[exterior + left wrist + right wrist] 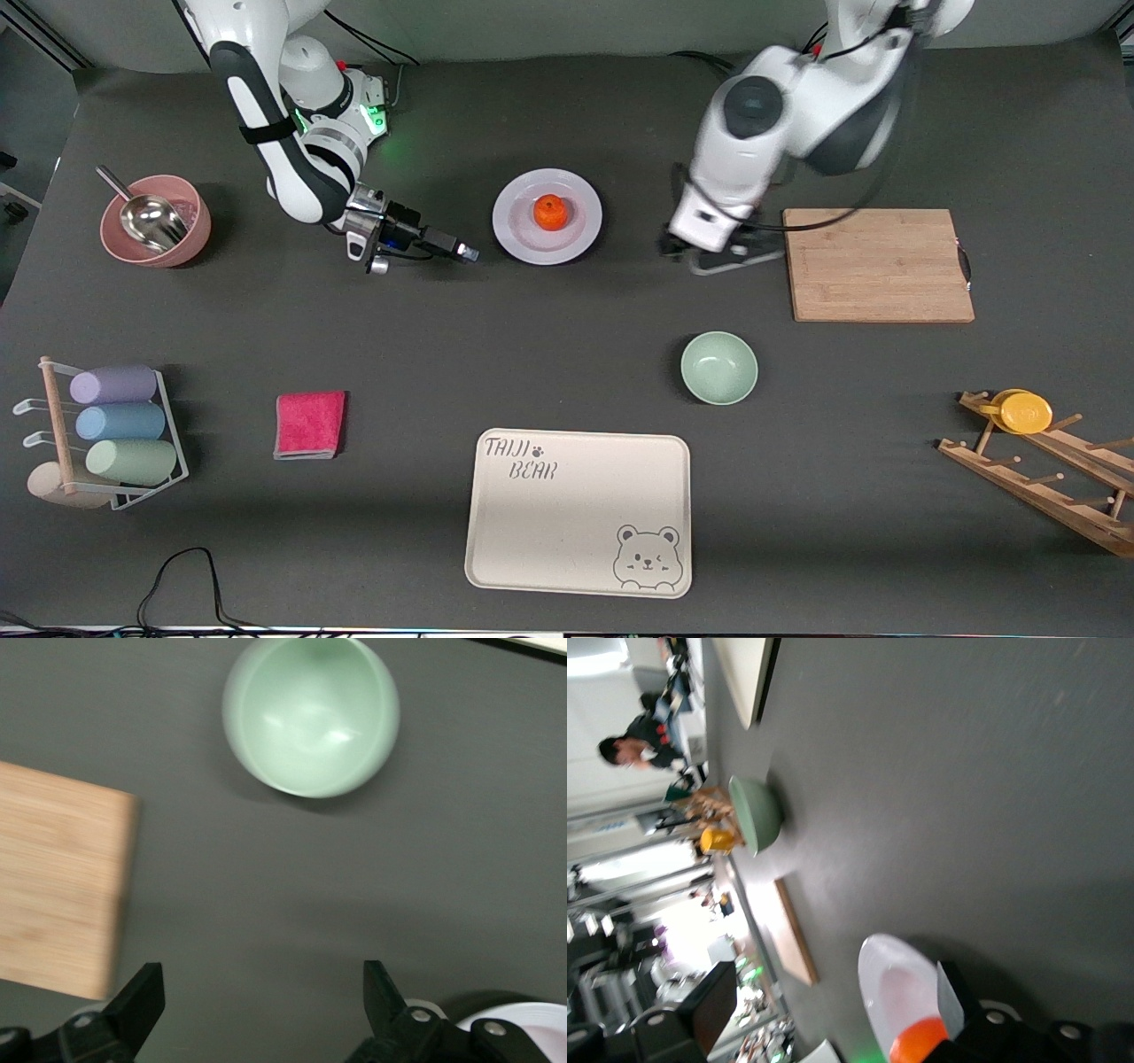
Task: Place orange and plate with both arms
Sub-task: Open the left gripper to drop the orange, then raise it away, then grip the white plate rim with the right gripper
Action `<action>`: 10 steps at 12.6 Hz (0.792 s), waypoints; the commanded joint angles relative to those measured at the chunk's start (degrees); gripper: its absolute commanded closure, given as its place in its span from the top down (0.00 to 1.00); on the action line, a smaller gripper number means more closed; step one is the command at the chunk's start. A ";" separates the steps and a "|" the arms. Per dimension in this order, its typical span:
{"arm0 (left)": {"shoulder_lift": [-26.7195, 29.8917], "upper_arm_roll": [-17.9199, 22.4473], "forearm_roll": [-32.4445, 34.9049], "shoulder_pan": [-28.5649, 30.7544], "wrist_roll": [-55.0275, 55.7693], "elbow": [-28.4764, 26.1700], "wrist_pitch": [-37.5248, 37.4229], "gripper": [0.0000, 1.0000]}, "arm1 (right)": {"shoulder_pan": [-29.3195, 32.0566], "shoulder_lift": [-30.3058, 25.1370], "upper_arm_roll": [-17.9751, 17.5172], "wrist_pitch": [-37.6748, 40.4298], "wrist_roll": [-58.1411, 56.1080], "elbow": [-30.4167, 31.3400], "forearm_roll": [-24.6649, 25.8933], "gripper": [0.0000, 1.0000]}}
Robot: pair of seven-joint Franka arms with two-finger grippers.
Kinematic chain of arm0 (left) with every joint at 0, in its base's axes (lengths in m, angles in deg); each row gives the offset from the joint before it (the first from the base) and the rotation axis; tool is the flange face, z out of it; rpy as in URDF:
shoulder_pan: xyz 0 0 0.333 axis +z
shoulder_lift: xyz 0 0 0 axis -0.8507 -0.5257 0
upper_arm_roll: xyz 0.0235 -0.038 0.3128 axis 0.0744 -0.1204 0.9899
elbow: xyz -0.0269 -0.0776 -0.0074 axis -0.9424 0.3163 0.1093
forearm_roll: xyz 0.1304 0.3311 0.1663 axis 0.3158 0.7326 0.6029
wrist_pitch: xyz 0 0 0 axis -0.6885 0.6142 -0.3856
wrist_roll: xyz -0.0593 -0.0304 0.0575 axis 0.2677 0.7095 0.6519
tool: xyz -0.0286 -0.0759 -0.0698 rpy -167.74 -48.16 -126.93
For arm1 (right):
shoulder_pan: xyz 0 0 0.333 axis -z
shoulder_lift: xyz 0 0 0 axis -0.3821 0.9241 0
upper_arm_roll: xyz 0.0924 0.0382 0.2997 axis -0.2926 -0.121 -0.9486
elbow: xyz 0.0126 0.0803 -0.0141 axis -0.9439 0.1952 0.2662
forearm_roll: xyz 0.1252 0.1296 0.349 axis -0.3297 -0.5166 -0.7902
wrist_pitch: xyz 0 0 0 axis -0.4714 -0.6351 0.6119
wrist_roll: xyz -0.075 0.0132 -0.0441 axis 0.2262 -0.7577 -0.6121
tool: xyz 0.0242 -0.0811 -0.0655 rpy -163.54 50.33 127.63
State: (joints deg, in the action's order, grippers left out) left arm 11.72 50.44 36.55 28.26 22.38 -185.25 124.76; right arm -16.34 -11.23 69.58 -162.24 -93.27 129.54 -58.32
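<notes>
I expect the orange (550, 213) to stay in place and move along when I carry the plate by its rim, because the orange is sitting in the plate's sunken middle (522, 222).
The orange (550, 212) sits in the middle of the pale round plate (515, 234), which lies on the table between the two arms. My right gripper (462, 252) hovers low beside the plate at the right arm's end, fingers open and empty, a small gap from the rim. The right wrist view shows the plate (893, 990) and the orange (920, 1038) close to one finger (949, 999). My left gripper (709, 257) hangs over bare table between the plate and the cutting board. It is open with nothing between its fingers (142, 997).
A wooden cutting board (877, 264) lies by the left gripper. A mint-green bowl (718, 367) and a beige bear tray (578, 509) lie nearer the front camera. A pink bowl with a scoop (155, 220), a red cloth (309, 424), a cup rack (111, 425) and a wooden rack with a yellow mug (1026, 412) stand around.
</notes>
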 commanded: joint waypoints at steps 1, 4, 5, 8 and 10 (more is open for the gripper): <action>10.20 -1.03 0.50 9.43 -13.14 -5.57 -5.81 1.00 | -0.57 1.03 0.58 8.41 -9.65 2.73 -1.73 1.00; 16.52 0.28 0.41 18.66 -28.07 -5.66 -11.78 1.00 | -0.57 4.37 0.58 11.43 -17.83 2.82 -1.30 1.00; 18.46 2.29 0.15 20.17 -32.82 -5.66 -13.63 1.00 | -0.57 5.86 0.67 11.52 -21.77 2.73 -1.12 1.00; 23.04 8.37 -0.03 20.71 -37.43 -5.31 -15.58 1.00 | -0.48 8.77 0.67 13.43 -27.17 2.64 -1.21 1.00; 23.40 9.08 0.67 20.62 -37.35 -4.70 -15.67 1.00 | -0.48 10.09 0.67 14.94 -27.35 2.73 -1.65 1.00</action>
State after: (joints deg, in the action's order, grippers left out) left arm 33.80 59.79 36.63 49.12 -14.44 -189.33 109.54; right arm -16.31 -2.86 69.81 -148.98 -118.31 132.55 -58.35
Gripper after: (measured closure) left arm 0.000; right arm 0.000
